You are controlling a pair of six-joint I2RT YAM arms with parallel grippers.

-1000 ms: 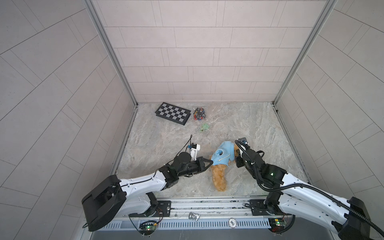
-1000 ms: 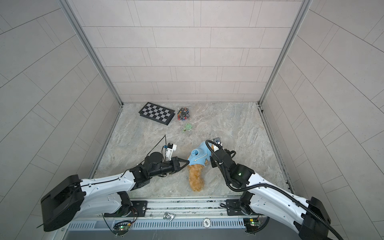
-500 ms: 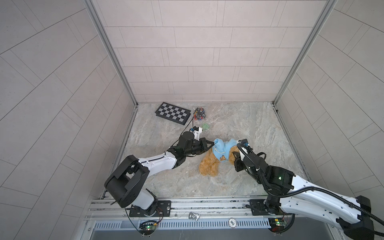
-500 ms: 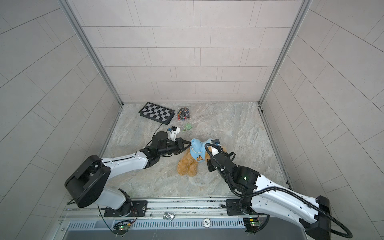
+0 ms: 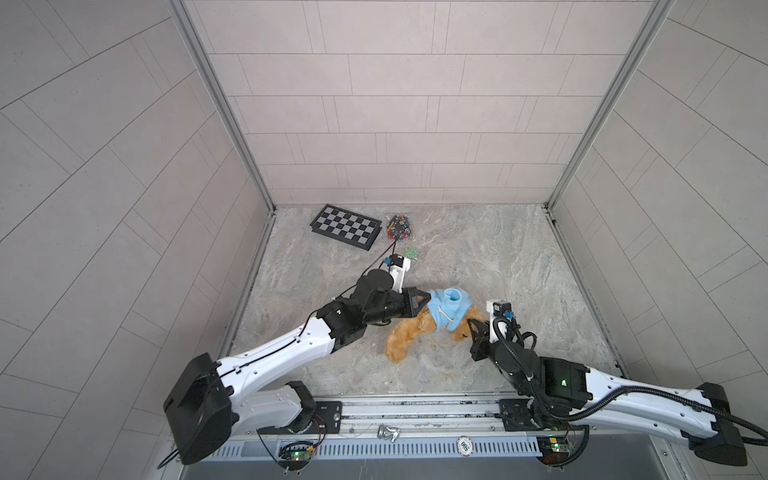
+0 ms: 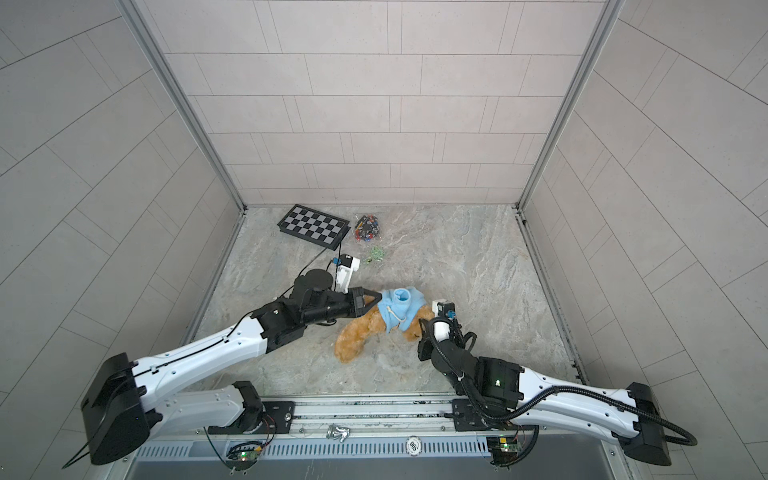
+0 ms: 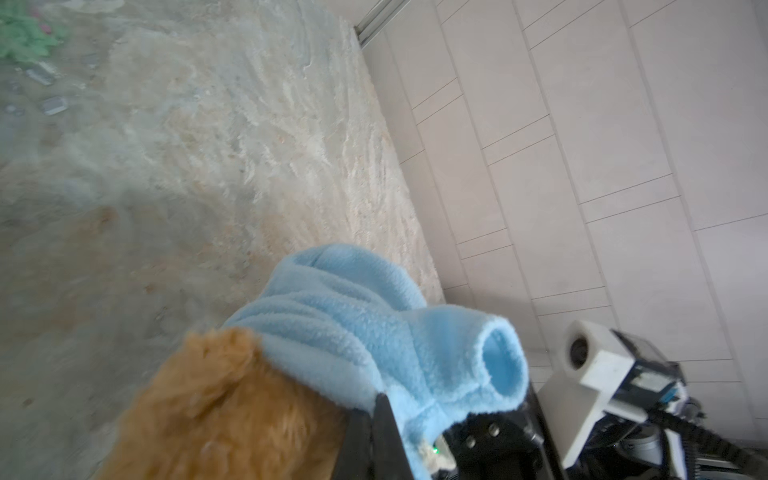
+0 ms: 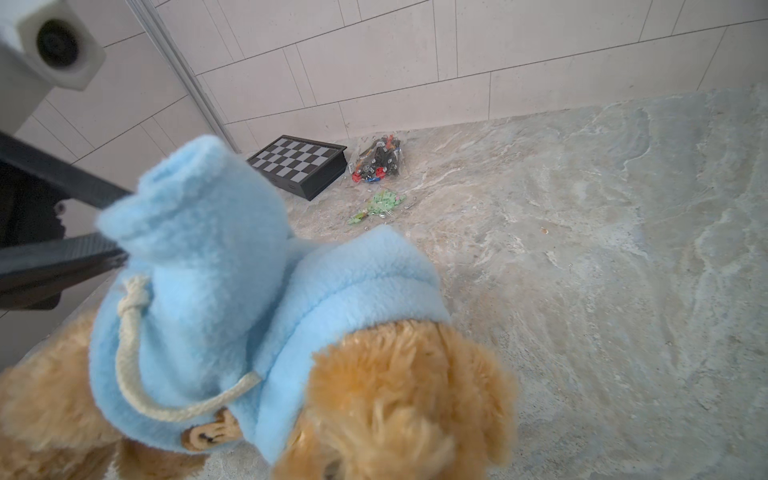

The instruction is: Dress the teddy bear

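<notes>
The hoodie sits bunched up on the teddy bear's upper body with one sleeve sticking up empty (image 5: pixel 453 296), so next my left gripper pulls the hoodie's edge back toward the legs (image 5: pixel 398 345).
The golden-brown teddy bear (image 5: pixel 405 338) (image 6: pixel 357 336) lies on the marble tabletop with a light blue hoodie (image 5: pixel 449 309) (image 6: pixel 401 307) bunched over its upper body. One empty sleeve (image 7: pixel 500 365) sticks up. My left gripper (image 5: pixel 424 300) (image 6: pixel 374 300) (image 7: pixel 380 399) is shut on the hoodie's edge beside the bear's fur (image 7: pixel 216 407). My right gripper (image 5: pixel 473 328) (image 6: pixel 423 334) is shut at the bear's head (image 8: pixel 395 395); its fingers are hidden in the right wrist view. The hoodie (image 8: pixel 216 257) shows a drawstring and a bear-face patch (image 8: pixel 208 434).
A folded chessboard (image 5: pixel 345 226) lies at the back left, with a bag of small coloured parts (image 5: pixel 400 227) next to it. Green bits (image 5: pixel 411 251) lie just behind my left wrist. Tiled walls close the sides and back.
The bear and hoodie turned, and the bear's legs swung toward the left. Both grippers kept their hold; my left gripper went back with the hoodie.
</notes>
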